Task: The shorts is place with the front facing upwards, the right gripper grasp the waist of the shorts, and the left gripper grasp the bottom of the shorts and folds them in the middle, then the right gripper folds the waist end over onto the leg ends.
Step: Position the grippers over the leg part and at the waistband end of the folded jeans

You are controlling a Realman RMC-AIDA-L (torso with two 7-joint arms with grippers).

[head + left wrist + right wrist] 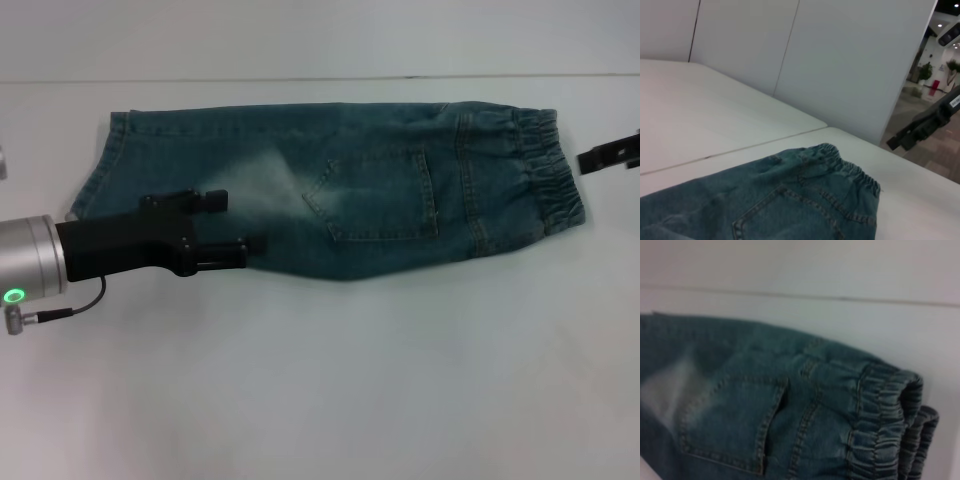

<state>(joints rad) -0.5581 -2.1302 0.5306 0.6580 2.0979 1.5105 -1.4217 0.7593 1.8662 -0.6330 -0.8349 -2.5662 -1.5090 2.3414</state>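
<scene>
I expect the waist end (518,178) to bunch up and gape when I fold it over the leg ends, because the shorts' puckered elastic edge (910,397) curls into open loops.
The shorts (340,185) lie folded lengthwise on the white table, a stitched pocket (385,195) facing up. The leg hems (100,165) point left and the gathered elastic waist (545,170) points right. My left gripper (232,225) sits over the leg half near the pale faded patch, open, with nothing between its fingers. My right gripper (610,155) shows only as a black piece at the right edge, just beyond the waist and apart from it. From the left wrist view the right gripper (920,127) hangs past the waistband (850,167). The right wrist view looks down on the waistband (885,415).
The white table (320,380) spreads wide in front of the shorts. A seam line (300,80) runs across the table behind them. A white wall panel (840,60) stands at the far side.
</scene>
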